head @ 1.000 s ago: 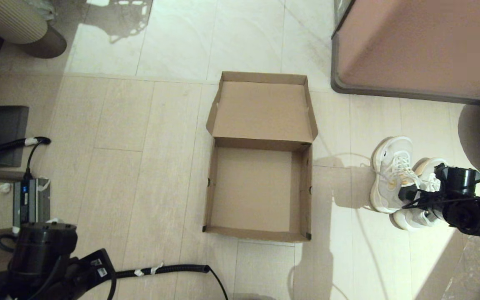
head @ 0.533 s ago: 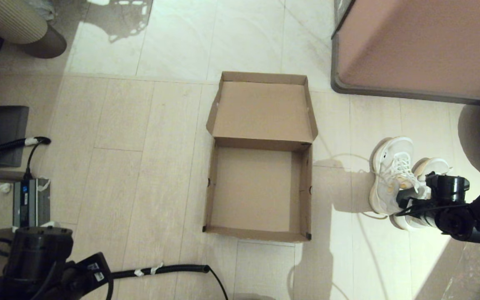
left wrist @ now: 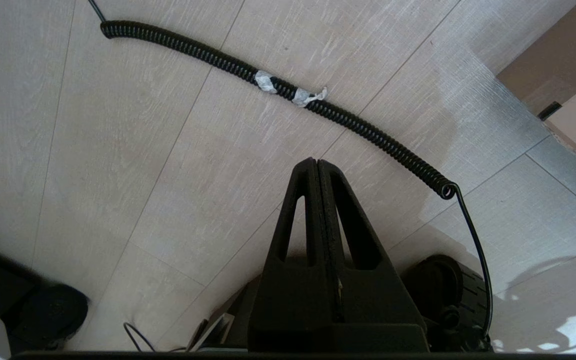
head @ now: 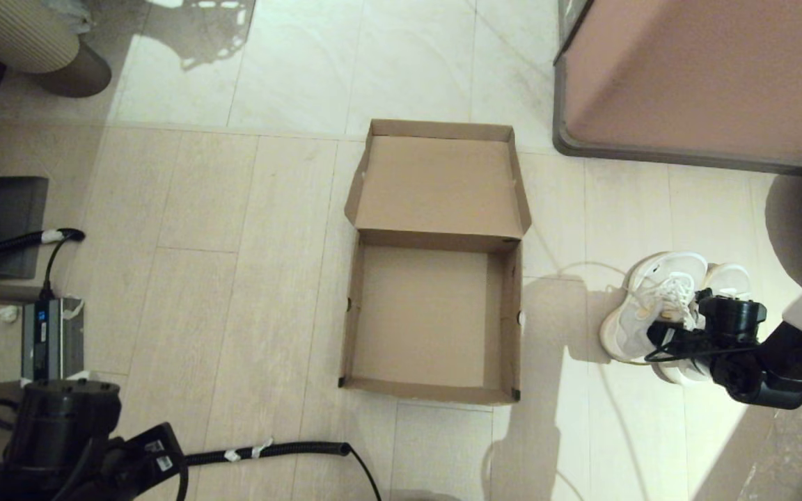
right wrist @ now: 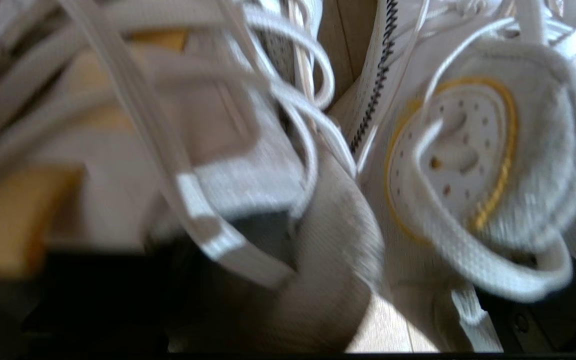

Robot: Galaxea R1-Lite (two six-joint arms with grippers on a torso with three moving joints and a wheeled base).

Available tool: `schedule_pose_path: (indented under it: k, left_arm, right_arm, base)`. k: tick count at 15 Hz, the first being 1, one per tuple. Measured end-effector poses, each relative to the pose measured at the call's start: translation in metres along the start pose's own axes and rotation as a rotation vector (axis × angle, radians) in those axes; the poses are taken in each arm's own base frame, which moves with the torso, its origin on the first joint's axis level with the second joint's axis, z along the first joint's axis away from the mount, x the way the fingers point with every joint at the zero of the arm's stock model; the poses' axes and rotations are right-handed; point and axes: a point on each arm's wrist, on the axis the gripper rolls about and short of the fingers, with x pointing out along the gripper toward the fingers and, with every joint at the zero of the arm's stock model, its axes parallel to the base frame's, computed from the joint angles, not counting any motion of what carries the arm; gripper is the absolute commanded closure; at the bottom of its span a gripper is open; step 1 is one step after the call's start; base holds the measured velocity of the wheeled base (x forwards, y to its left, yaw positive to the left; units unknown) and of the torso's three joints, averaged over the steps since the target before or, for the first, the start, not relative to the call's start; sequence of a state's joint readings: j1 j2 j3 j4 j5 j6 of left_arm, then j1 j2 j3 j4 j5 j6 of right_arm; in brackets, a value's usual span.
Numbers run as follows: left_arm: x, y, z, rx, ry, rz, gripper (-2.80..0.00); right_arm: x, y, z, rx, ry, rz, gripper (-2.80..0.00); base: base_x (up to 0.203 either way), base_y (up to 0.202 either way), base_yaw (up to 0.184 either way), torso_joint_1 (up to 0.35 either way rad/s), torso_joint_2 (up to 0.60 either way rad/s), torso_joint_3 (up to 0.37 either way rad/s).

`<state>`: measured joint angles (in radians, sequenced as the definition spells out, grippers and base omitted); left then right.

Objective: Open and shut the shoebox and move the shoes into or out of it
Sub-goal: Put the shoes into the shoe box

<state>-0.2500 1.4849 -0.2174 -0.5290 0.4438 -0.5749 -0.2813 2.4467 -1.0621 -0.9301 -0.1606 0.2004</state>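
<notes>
My right gripper will bring the pair of sneakers (head: 655, 309) up together when I lift, because the neighbouring inner collars (right wrist: 361, 258) sit between its fingers.
The brown cardboard shoebox (head: 429, 320) sits open and empty on the floor at the centre, its flap lid (head: 439, 184) folded back on the far side. To its right, the pair of white and grey sneakers (head: 634, 313) leans toward the box, toes pointing away from me. My right gripper (head: 665, 337) is at their heel ends, wide open. The right wrist view shows one grey collar (right wrist: 328, 280) and the other shoe's perforated tongue (right wrist: 468, 165) pressed close together. My left gripper (left wrist: 317, 162) is parked high at the near left, shut and holding nothing.
A large pinkish-brown cabinet (head: 707, 76) stands at the far right. A black coiled cable (head: 282, 451) runs along the floor in front of the box. A power unit (head: 49, 337) and a dark block (head: 4, 223) lie at the left. A ribbed round base (head: 18, 35) fills the far-left corner.
My right gripper has moved down. The shoes have tilted and shifted left. The left arm barely moved.
</notes>
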Motion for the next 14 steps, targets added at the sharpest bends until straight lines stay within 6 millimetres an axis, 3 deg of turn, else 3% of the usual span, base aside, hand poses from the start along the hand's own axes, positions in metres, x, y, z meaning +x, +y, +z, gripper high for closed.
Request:
schedule_pose_path:
  k: [1, 2, 11, 14]
  left_arm:
    - [0.000, 0.000, 0.000, 0.000, 0.000, 0.001, 0.00]
    - [0.001, -0.001, 0.000, 0.001, 0.001, 0.001, 0.00]
    - [0.002, -0.001, 0.000, 0.002, 0.004, 0.002, 0.00]
    - [0.001, -0.002, 0.001, 0.000, 0.001, 0.000, 0.00]
  right_arm:
    - [0.005, -0.002, 0.000, 0.004, -0.002, -0.007, -2.80]
    - [0.010, -0.006, 0.000, 0.004, 0.001, -0.017, 0.00]
    - [0.014, -0.012, -0.004, 0.002, 0.010, -0.031, 0.00]
    - [-0.008, -0.016, -0.004, -0.003, 0.095, -0.022, 0.00]
  base:
    - [0.000, 0.000, 0.000, 0.000, 0.00, 0.000]
    - [0.000, 0.000, 0.000, 0.000, 0.00, 0.000]
    - [0.000, 0.000, 0.000, 0.000, 0.00, 0.000]
    - [0.000, 0.000, 0.000, 0.000, 0.00, 0.000]
